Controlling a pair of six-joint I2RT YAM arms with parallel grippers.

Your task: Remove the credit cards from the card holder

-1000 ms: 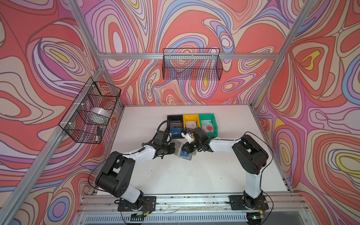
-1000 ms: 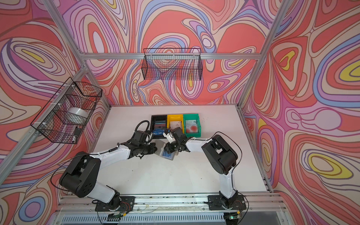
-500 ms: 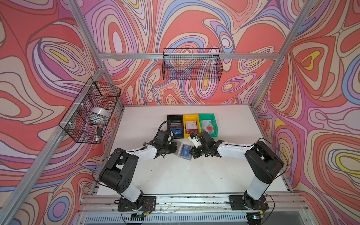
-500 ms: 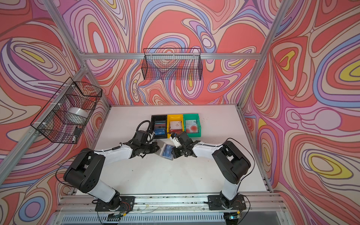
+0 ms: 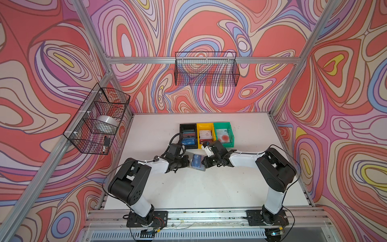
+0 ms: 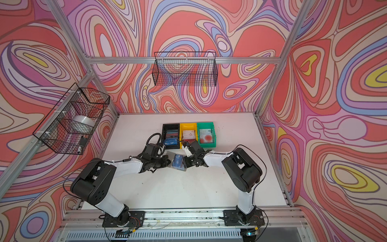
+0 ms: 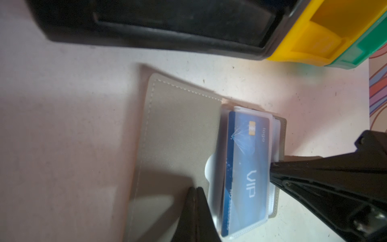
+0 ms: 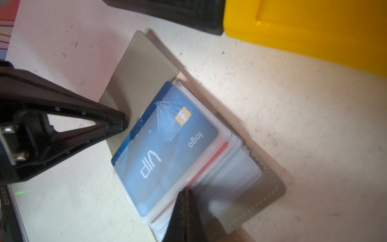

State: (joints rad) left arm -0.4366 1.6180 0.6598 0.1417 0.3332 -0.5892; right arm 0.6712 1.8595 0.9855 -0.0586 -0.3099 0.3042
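Observation:
I should open my left gripper because it is closed on the grey flap, short of the blue credit card. Then I should move it over and pinch the card's dark edge.
The grey card holder lies open on the white table between both grippers. Its top translucent sleeve holds a blue credit card marked VIP. A red card's edge shows in a sleeve beneath. My left gripper is shut, its tip on the grey flap beside the sleeve's notch. My right gripper is shut too, its tip on the sleeve stack by the blue card's far edge. Neither holds anything.
Just behind the holder stand a black bin, a yellow bin and a green bin, each holding cards. Wire baskets hang on the back wall and on the left wall.
The right arm has swung out a little to the right, and its gripper has moved from over the blue card to the holder's right edge. The left gripper stays at the holder's left side.

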